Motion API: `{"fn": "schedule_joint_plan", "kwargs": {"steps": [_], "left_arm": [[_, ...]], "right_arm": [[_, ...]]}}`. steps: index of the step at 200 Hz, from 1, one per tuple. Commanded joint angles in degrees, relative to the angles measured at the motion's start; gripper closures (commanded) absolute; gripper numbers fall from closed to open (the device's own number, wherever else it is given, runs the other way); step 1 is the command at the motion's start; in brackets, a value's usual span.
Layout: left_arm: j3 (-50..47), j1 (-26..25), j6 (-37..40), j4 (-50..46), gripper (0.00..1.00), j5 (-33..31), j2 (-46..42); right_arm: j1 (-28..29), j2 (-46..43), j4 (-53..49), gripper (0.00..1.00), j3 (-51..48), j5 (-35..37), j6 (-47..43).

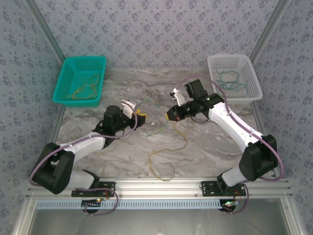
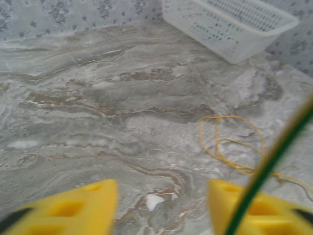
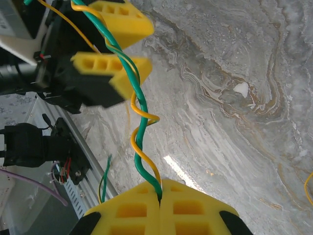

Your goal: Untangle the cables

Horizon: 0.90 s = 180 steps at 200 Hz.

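The green cable lies across a finger of my open left gripper (image 2: 249, 198), so that gripper needs to move left and close on the cable (image 3: 127, 69) before my right gripper opens.
A dark green cable (image 3: 139, 105) and an orange-tan cable (image 3: 134, 142) are twisted round each other in the air. My right gripper (image 3: 160, 196) is shut on them; in the top view it (image 1: 171, 115) hangs over mid-table. My left gripper (image 1: 139, 116) faces it, open. Its yellow fingers (image 3: 115, 73) stand apart, and the twisted pair runs across one finger, outside the gap. In the left wrist view the left gripper (image 2: 161, 210) holds nothing, and the green cable (image 2: 274, 156) crosses in front of one finger. The orange cable's slack (image 1: 164, 156) lies looped on the table.
A teal basket (image 1: 66, 78) at the back left holds orange cables (image 1: 83, 90). A white basket (image 1: 252, 73) at the back right holds green cables (image 1: 229, 81). The metal rail (image 1: 161, 185) runs along the near edge. Patterned walls close in the table.
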Motion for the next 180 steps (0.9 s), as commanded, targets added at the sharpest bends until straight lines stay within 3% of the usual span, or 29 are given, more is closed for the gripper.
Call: {"fn": "schedule_joint_plan", "kwargs": {"steps": [1, 49, 104, 116, 147, 164, 180], "left_arm": [[2.9, 1.8, 2.3, 2.6, 0.99, -4.5, -1.6], [4.0, 4.9, 3.3, -3.6, 1.0, -11.6, -10.8], [3.6, 3.2, -0.2, -6.3, 1.0, -6.9, -20.5], [3.6, 3.0, -0.3, -8.5, 1.0, -9.1, -21.6], [0.7, 5.8, -1.5, -9.5, 1.0, -20.6, -21.7], [0.5, 10.0, -5.1, -10.4, 1.0, -18.5, -18.2], [0.9, 10.2, -6.0, -10.0, 1.0, -16.5, -14.4]], "right_arm": [[0.1, -2.2, -0.6, 1.0, -0.2, 0.6, 0.4], [-0.1, 0.1, -3.9, 1.0, 0.1, 8.4, -0.9], [0.5, 3.3, -3.4, 1.0, 2.2, 14.8, 0.3], [1.1, 3.1, -4.1, 1.0, 2.4, 17.1, -0.9], [-0.5, 0.5, -0.4, 1.0, -0.3, 11.1, -1.6], [-0.7, -1.3, 3.0, 1.0, -2.2, 6.1, -2.4], [-0.3, -2.2, 5.9, 1.0, -3.2, 0.2, -3.2]]}}
